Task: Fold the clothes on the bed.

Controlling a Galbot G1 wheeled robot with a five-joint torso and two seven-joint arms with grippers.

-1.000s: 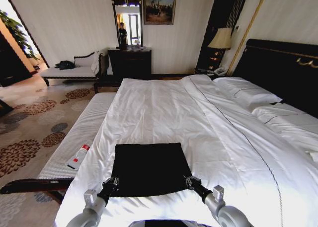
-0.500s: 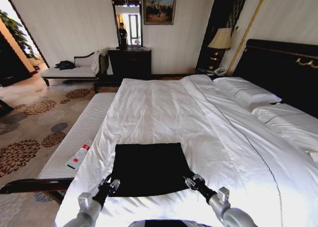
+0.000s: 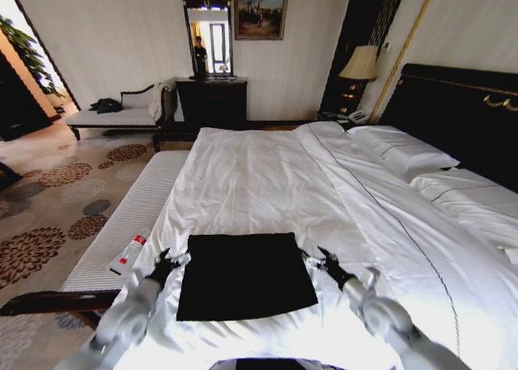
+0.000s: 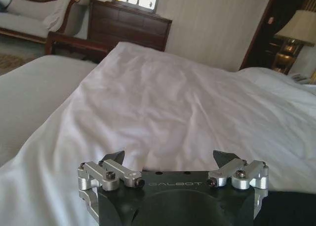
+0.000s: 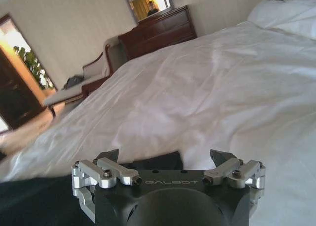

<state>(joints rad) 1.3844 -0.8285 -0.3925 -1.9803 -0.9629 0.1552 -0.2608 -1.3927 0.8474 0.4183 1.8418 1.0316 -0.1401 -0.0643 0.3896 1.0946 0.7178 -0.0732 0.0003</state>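
Observation:
My grippers will lift the black T-shirt (image 3: 246,275) by its far corners, and it will hang like a curtain, because the T-shirt's near edge (image 3: 251,316) bows softly over the bed.
The clothes, a black T-shirt (image 3: 243,274), lie flat as a neat rectangle on the near part of the bed (image 3: 267,176). My left gripper (image 3: 168,259) hovers at the shirt's left side near its far corner, open and holding nothing. In the left wrist view the left gripper (image 4: 169,157) spreads its jaws over white sheet, with black fabric (image 4: 289,208) at one corner. My right gripper (image 3: 318,259) is at the shirt's right side near the far corner, also open. In the right wrist view the right gripper (image 5: 165,157) has the black fabric (image 5: 34,201) just beyond and beside it.
A small white bottle with a red cap (image 3: 127,255) lies on the white cushioned bench (image 3: 142,200) along the bed's left side. Pillows (image 3: 405,151) and a dark headboard (image 3: 461,111) are at the right. A chaise (image 3: 121,115), dresser (image 3: 212,103) and lamp (image 3: 360,62) stand by the far wall.
Both grippers have moved from the shirt's near corners forward along its sides to its far corners, spreading outward. The shirt lies as before.

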